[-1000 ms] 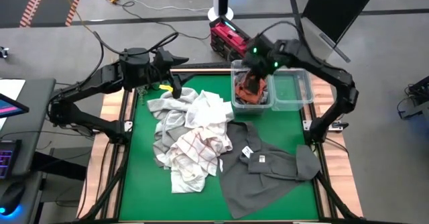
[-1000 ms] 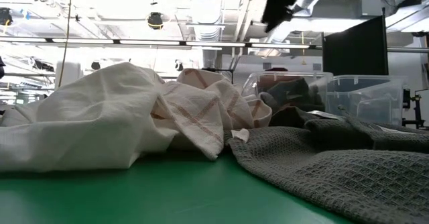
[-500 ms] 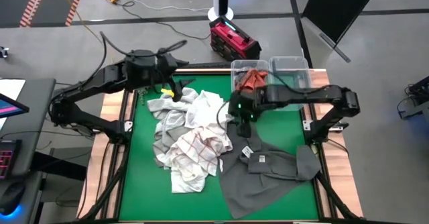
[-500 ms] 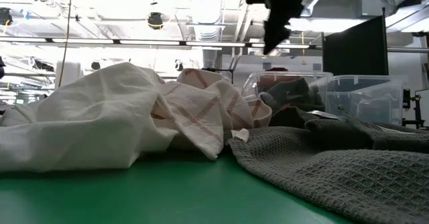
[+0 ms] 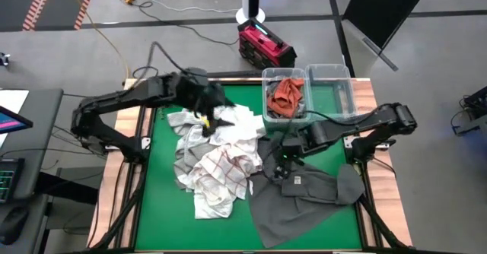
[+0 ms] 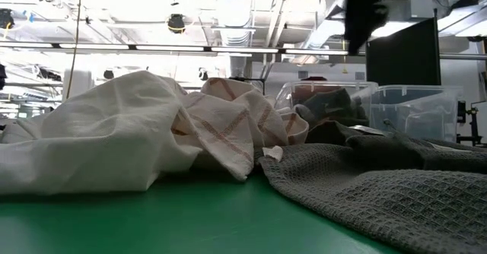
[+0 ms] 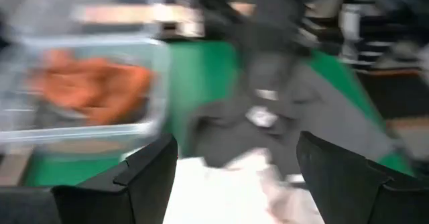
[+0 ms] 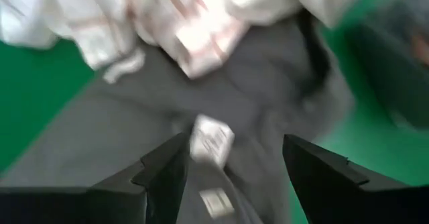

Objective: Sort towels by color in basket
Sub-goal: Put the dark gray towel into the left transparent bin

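Observation:
I can see the dark grey towel (image 5: 300, 208) spread out mostly uncovered next to the white heap, so I go on moving my left gripper toward its cloth (image 5: 264, 193) beside the heap before the gripper closes there.
White towels (image 5: 228, 126), a red-checked towel (image 5: 226, 168) and a light grey one (image 5: 183, 157) lie heaped on the green table. The dark grey towel (image 5: 304, 197) lies spread at the near right, and its white label (image 8: 211, 140) shows. A rust-orange towel (image 5: 287, 94) lies in the left clear bin (image 5: 268, 115). My left gripper (image 5: 217, 117) hovers open above the white heap (image 7: 228, 194). My right gripper (image 5: 285, 151) hangs open above the dark grey towel's far edge (image 8: 134, 130), touching nothing.
A second clear bin (image 5: 332, 93) stands right of the first at the table's far right. In the low view the heap (image 6: 129, 132) and the dark grey towel (image 6: 380, 185) fill the middle. Bare green mat (image 5: 163, 216) lies at the near left.
My right gripper has left the bin with the rust-orange towel, swung toward the near edge and sunk over the dark grey towel. The orange towel has stayed in the bin. My left gripper has moved toward the table's right and down over the white towels, tipping downward.

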`<control>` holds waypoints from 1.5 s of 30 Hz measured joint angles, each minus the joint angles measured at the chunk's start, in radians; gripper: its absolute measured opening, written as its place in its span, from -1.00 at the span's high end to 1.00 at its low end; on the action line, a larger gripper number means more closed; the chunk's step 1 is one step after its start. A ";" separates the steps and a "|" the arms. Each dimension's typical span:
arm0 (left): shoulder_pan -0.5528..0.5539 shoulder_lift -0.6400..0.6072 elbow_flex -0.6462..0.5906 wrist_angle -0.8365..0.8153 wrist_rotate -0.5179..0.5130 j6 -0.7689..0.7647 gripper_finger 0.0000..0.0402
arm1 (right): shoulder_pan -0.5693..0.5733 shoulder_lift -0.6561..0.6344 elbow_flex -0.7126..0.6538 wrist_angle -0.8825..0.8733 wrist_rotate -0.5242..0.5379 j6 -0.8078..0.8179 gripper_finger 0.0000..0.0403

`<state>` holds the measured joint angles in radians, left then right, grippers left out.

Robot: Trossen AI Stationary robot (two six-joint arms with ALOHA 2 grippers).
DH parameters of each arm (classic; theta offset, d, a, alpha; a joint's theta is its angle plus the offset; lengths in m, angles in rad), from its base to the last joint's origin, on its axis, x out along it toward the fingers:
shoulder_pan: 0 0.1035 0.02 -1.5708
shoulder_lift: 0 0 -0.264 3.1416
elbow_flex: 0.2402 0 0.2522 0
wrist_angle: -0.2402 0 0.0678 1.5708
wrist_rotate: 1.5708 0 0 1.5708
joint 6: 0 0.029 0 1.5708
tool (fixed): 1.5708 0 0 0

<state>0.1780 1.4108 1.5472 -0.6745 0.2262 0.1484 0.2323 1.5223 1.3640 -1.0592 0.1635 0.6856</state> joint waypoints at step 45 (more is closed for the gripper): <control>-0.392 0.799 0.002 0.455 -0.287 -0.300 0.29 | 0.495 -0.208 0.042 -0.166 0.484 0.642 -0.34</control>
<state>-0.2138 2.2101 1.5490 -0.2198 -0.0604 -0.1521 0.7269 1.3144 1.4063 -1.2257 0.6472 1.3281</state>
